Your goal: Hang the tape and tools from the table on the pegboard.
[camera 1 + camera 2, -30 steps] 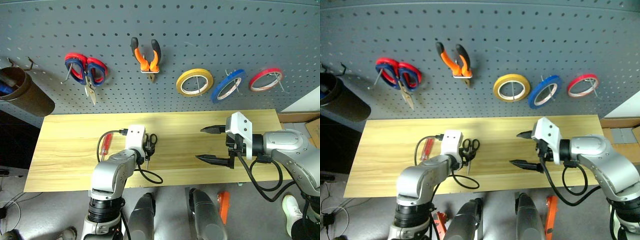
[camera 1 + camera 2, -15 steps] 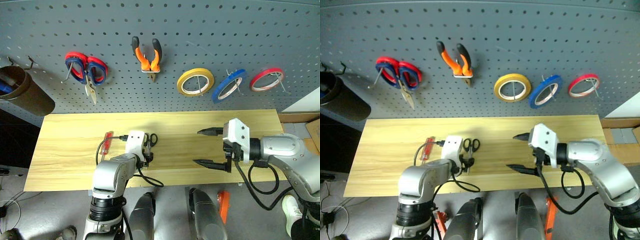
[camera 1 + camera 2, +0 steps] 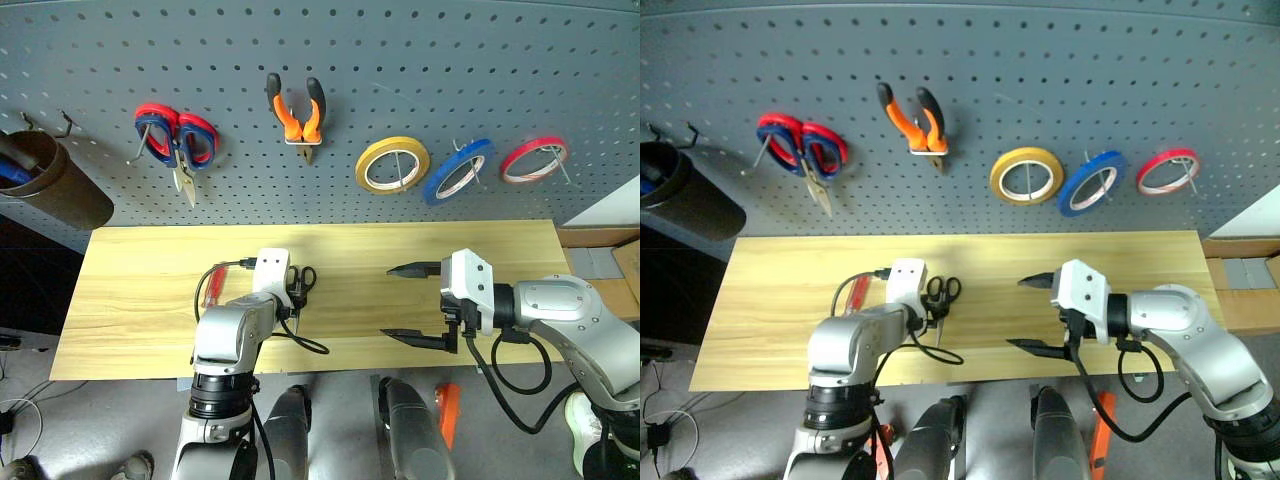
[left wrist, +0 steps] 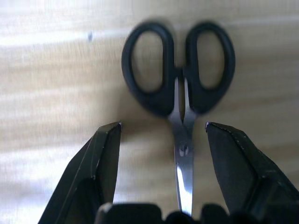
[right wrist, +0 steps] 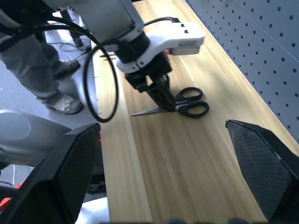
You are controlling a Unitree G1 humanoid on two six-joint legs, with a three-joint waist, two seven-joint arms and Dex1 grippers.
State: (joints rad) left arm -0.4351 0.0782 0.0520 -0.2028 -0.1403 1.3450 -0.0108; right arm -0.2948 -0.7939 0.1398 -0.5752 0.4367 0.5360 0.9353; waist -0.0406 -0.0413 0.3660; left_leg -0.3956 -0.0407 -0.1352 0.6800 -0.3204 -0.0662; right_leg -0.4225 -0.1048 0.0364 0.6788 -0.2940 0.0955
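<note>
My gripper will lower the screwdriver point(image 3: 215, 286) into the dark brown cup. Its red handle should stay sticking above the cup's rim, since a blue handle point(image 3: 13, 172) sits there already.
The small black-handled scissors point(image 4: 180, 88) lie flat on the wooden table point(image 3: 150, 260), just left of its middle. My left gripper point(image 4: 162, 126) is open and low over them, one finger on each side of the steel blades, not closed on them. A slim red-handled screwdriver point(image 3: 212, 285) lies on the table to the left of that arm. My right gripper point(image 3: 387, 302) hovers wide open and empty over the table's right half. On the pegboard point(image 3: 400, 60) hang the blue tape point(image 3: 457, 170) and the orange-and-black pliers point(image 3: 295, 110).
Also on the pegboard are red-and-blue scissors point(image 3: 175, 140), a yellow roll point(image 3: 391, 164), a thin red roll point(image 3: 533, 158) and a dark brown cup point(image 3: 55, 190) at the far left. A person's legs point(image 5: 32, 56) stand beside the table's left end.
My left gripper has edged forward and lower over the black scissors. The right gripper has rolled slightly and stays wide open.
</note>
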